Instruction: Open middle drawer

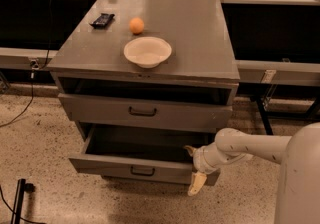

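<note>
My gripper should continue to go, since its open fingers straddle the middle drawer's top front edge (191, 165), moving in along that edge (183, 164) until they close on it.
The middle drawer (115, 167) is a wide grey drawer with a small dark bar handle (142, 170). It stands pulled well out below the taller-fronted grey drawer (100, 110), and its dark inside shows. My gripper (194, 169) is at the right end of the middle drawer's front, on a white arm reaching in from the right. One finger (190, 151) pokes up over the front's top edge and the other (196, 184) hangs down in front of it. The fingers are spread apart, open, straddling that edge.
A white bowl (147, 51), an orange (136, 25) and a dark flat packet (102, 20) lie on the cabinet top (200, 38). My white body (300, 183) fills the lower right. Cables run over the speckled floor (35, 133) at left. Dark benches stand behind.
</note>
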